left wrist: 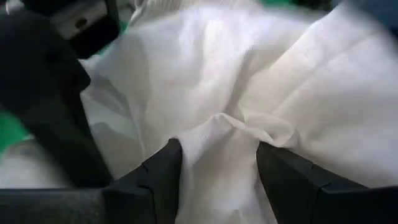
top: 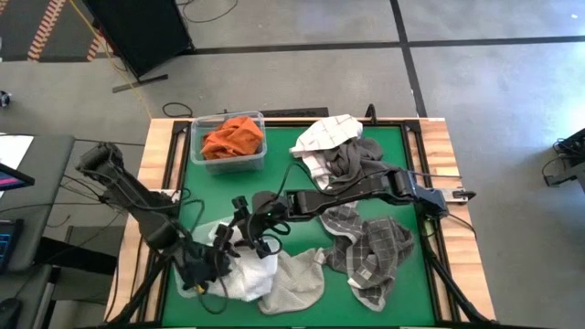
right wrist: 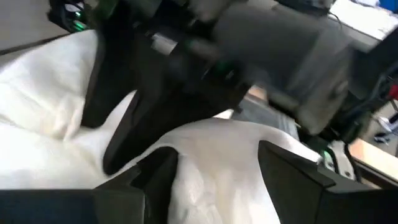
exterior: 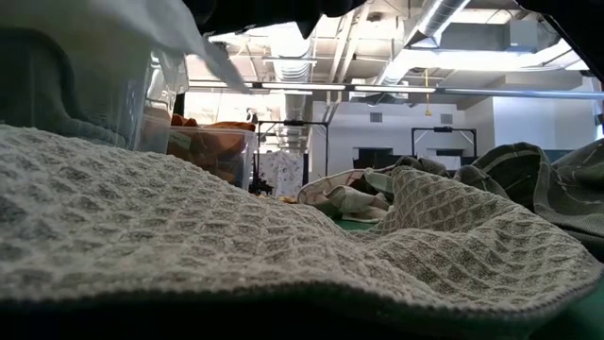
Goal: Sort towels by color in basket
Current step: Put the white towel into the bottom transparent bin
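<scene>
The white towel hangs over the basket's rim, above the waffle-weave towel (top: 267, 291). Next, my left gripper pulls the white towel in as my right gripper (top: 245, 274) moves away.
A white towel (top: 245, 267) lies bunched in a clear bin at the table's near left, partly hanging over the rim above a pale waffle-weave towel (top: 297, 283). My left gripper (left wrist: 217, 165) stands open, its fingers on either side of a raised fold of the white towel. My right gripper (right wrist: 217, 174), reaching across from the right, is open just beside it (top: 247, 219) with white cloth between its fingers. Orange towels (top: 233, 137) fill a clear bin (top: 196, 155) at the far left. Checked towels (top: 370, 247) lie at the near right. My left gripper comes slanting down into the white towel, and a raised fold (left wrist: 217, 134) stands between its open fingers. The cloth lies against both fingers' inner sides. My right gripper has an edge of the white towel (right wrist: 211, 140) lying loose between its open fingers, which point almost level toward the table's left.
A white-and-checked towel (top: 324, 135) and a dark grey towel (top: 352, 157) lie at the far middle. The two arms stand close together over the near left. In the low view the waffle-weave towel (exterior: 236, 246) fills the foreground. Bare green mat (top: 283, 178) shows in the middle.
</scene>
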### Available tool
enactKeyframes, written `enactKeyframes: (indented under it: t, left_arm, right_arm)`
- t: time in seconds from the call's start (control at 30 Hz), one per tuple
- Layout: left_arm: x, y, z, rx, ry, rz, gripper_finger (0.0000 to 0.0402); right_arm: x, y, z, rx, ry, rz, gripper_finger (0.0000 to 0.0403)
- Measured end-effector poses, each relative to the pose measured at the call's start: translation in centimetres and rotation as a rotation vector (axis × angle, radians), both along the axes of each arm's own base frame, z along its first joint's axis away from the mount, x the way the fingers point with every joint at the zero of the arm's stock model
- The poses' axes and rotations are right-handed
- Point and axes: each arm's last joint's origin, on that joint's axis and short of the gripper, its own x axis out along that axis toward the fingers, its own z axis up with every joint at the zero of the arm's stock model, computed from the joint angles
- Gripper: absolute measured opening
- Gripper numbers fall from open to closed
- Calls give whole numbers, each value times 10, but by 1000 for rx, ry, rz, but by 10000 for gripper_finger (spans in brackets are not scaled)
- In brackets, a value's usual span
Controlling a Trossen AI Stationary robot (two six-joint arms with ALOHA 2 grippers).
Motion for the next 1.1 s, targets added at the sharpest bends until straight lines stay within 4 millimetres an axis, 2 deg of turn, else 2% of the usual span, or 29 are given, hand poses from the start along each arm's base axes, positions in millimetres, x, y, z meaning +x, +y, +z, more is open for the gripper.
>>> enactKeyframes:
  t: [0.2, 0.5, 0.7, 0.9, 1.1]
  left_arm:
    - [2, 4, -8, 15, 70, 23, 179]
    - [-6, 8, -17, -7, 189, 71, 73]
    - [-16, 17, -42, -4, 298, 147, 49]
    - [-23, 24, -59, 34, 334, 195, 47]
    - [-24, 25, -62, 31, 342, 196, 47]
  right_arm:
    - [-4, -5, 6, -23, 22, -48, 244]
    - [-35, -12, 53, -125, 113, -131, 244]
    - [-64, -17, 78, -118, 239, -143, 244]
    - [-85, -17, 80, -104, 417, -155, 244]
    - [-91, 2, 73, -98, 490, -92, 244]
